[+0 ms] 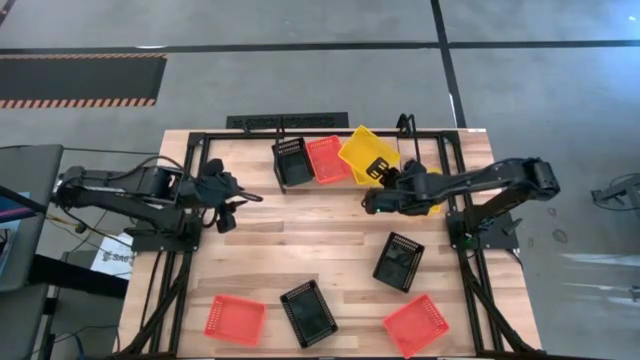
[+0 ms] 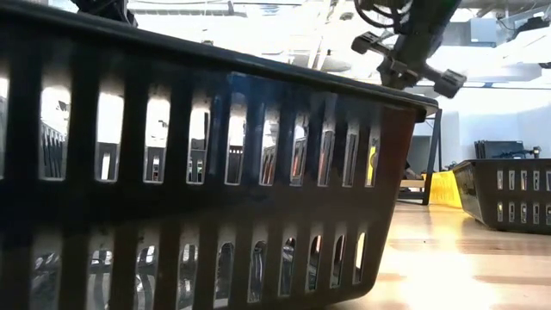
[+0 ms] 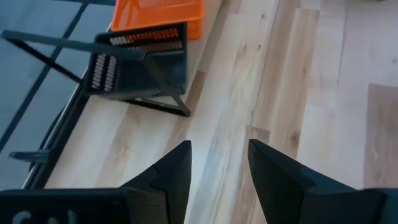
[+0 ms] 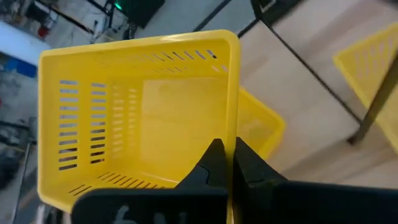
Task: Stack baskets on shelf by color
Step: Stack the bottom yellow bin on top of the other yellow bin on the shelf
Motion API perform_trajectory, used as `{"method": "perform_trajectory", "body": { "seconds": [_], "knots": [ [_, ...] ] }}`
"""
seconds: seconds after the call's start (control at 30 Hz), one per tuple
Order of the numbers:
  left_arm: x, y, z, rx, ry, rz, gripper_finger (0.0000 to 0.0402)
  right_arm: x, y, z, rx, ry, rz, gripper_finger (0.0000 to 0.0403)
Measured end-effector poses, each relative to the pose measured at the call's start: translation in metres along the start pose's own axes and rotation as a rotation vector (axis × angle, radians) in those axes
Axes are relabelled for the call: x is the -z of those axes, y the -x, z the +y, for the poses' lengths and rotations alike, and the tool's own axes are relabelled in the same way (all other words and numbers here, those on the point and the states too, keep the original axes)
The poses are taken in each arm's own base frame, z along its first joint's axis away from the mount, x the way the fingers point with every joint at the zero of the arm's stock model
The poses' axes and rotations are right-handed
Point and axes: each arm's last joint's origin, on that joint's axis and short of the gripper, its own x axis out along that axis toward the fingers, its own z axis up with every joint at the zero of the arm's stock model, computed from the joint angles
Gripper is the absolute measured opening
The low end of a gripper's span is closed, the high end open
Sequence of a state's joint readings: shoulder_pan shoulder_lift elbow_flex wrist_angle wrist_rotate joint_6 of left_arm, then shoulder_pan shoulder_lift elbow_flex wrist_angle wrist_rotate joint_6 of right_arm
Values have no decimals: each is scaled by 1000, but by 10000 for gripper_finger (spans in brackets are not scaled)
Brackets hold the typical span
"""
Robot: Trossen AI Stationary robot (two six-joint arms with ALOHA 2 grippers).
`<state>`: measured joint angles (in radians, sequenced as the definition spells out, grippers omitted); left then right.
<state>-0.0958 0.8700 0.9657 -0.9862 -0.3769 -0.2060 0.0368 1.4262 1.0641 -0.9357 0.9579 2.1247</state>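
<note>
Next, my right gripper levels the held yellow basket and lines it up with the yellow basket below before lowering it, because it hangs tipped and crooked over that one.
My right gripper is shut on a yellow basket that tilts over the right end of the shelf at the table's far side. A second yellow basket lies just below it. A black basket and a red-orange one sit on the shelf side by side, left of the yellow one. My left gripper hovers open over bare wood left of the shelf, nothing between its fingers. My right gripper pinches one side wall of the yellow basket at its rim, one finger inside the basket and one outside. The fingers slant down toward the table's far side. The basket is tipped, its open side facing the wrist camera.
On the near half of the table lie two black baskets and two red ones. Another yellow basket lies right of the held one. A black tube frame edges the table.
</note>
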Motion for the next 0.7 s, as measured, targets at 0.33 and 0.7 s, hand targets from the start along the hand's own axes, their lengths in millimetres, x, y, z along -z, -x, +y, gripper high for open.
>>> {"method": "perform_trajectory", "body": {
  "seconds": [0.33, 0.7],
  "knots": [
    [-2, -2, 4, 8, 5, -8, 146, 5, -8, -9, -38, -123, -52, 3],
    [-2, -2, 5, 23, 0, -2, 146, 0, -23, 10, -96, -177, -55, 3]
  ]
}}
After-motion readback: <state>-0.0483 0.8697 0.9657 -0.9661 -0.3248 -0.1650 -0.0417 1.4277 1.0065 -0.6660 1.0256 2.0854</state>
